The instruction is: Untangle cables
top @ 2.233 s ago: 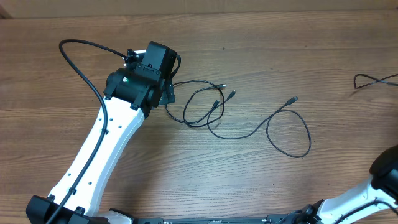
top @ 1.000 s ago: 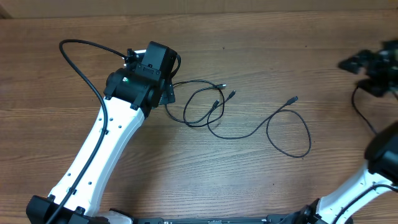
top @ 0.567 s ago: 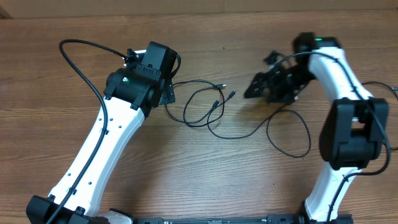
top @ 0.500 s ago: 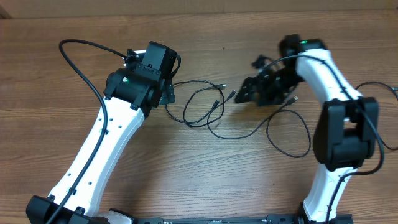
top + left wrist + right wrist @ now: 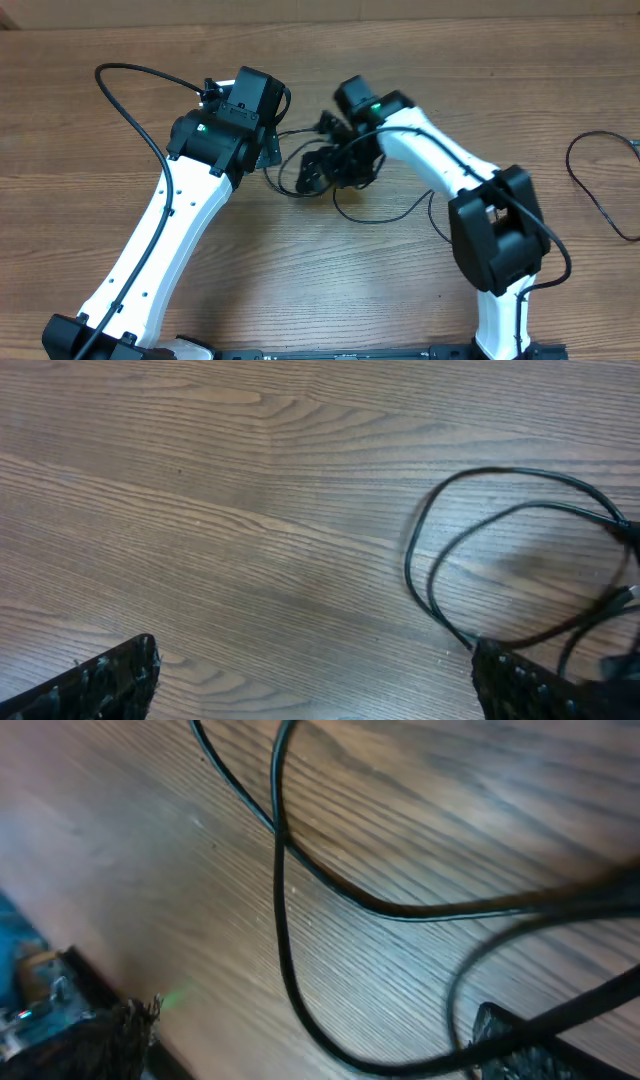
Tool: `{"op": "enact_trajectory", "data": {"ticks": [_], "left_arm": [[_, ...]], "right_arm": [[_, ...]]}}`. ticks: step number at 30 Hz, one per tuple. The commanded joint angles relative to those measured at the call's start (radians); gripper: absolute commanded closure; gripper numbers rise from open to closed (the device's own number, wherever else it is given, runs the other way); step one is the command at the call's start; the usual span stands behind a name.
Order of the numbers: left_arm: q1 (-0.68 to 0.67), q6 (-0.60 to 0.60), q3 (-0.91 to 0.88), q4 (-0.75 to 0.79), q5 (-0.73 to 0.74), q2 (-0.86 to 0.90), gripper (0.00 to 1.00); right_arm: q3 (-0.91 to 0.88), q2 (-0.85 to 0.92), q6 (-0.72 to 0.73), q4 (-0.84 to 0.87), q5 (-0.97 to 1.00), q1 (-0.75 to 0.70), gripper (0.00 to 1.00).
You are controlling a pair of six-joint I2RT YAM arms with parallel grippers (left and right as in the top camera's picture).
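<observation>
My right gripper has a strand of cable (image 5: 550, 1023) lying across its finger, so I should move back, turn my right gripper and grab both pieces of the loop (image 5: 292, 193) together.
The cables (image 5: 372, 221) are thin black cords lying in crossed loops mid-table. The right arm covers part of them in the overhead view. My left gripper (image 5: 268, 150) sits at the loops' left edge. In the left wrist view it (image 5: 320, 690) is open over bare wood, and two cable loops (image 5: 432, 565) curve just ahead of its right finger (image 5: 530, 685). My right gripper (image 5: 318, 170) hangs low over the tangle, close beside the left one. In the right wrist view it (image 5: 310, 1042) is open, with a cable strand (image 5: 283, 910) running down between its fingers and a further strand against the right fingertip (image 5: 515, 1032).
A black cord (image 5: 592, 190) curls on the wooden table (image 5: 120, 70) at the far right. The left arm's own thick cord (image 5: 130, 95) arches over the table at the upper left.
The right arm has swung from the far right across the table to the tangled loops beside the left gripper, now covering the right cable loop. The left arm has stayed put.
</observation>
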Motion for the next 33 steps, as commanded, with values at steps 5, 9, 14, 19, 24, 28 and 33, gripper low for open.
{"op": "enact_trajectory", "data": {"ticks": [5, 9, 14, 19, 24, 28, 33], "left_arm": [[0.005, 0.019, -0.005, 0.003, -0.020, -0.024, 0.01], [0.005, 0.019, -0.005, 0.004, -0.020, -0.024, 0.00], [0.005, 0.019, -0.005, 0.003, -0.020, -0.024, 0.00], [0.005, 0.019, -0.005, 0.004, -0.020, -0.024, 0.00], [0.005, 0.019, -0.005, 0.004, -0.020, -0.024, 0.00], [0.004, 0.019, -0.005, 0.004, -0.020, -0.024, 0.00], [0.005, 0.019, -0.005, 0.003, -0.020, -0.024, 0.00]], "right_arm": [[-0.004, -0.010, 0.136, 0.066, 0.148, 0.096, 0.00], [-0.004, -0.010, 0.149, 0.063, 0.200, 0.118, 0.00], [-0.004, -0.010, -0.032, 0.033, 0.331, 0.127, 0.00], [-0.004, -0.010, -0.035, 0.023, 0.475, 0.127, 0.00], [-0.004, -0.010, -0.034, 0.014, 0.484, 0.127, 0.00], [-0.004, -0.010, -0.272, 0.014, 0.629, 0.127, 0.03], [-0.004, -0.010, -0.708, 0.013, 0.628, 0.125, 0.02]]}}
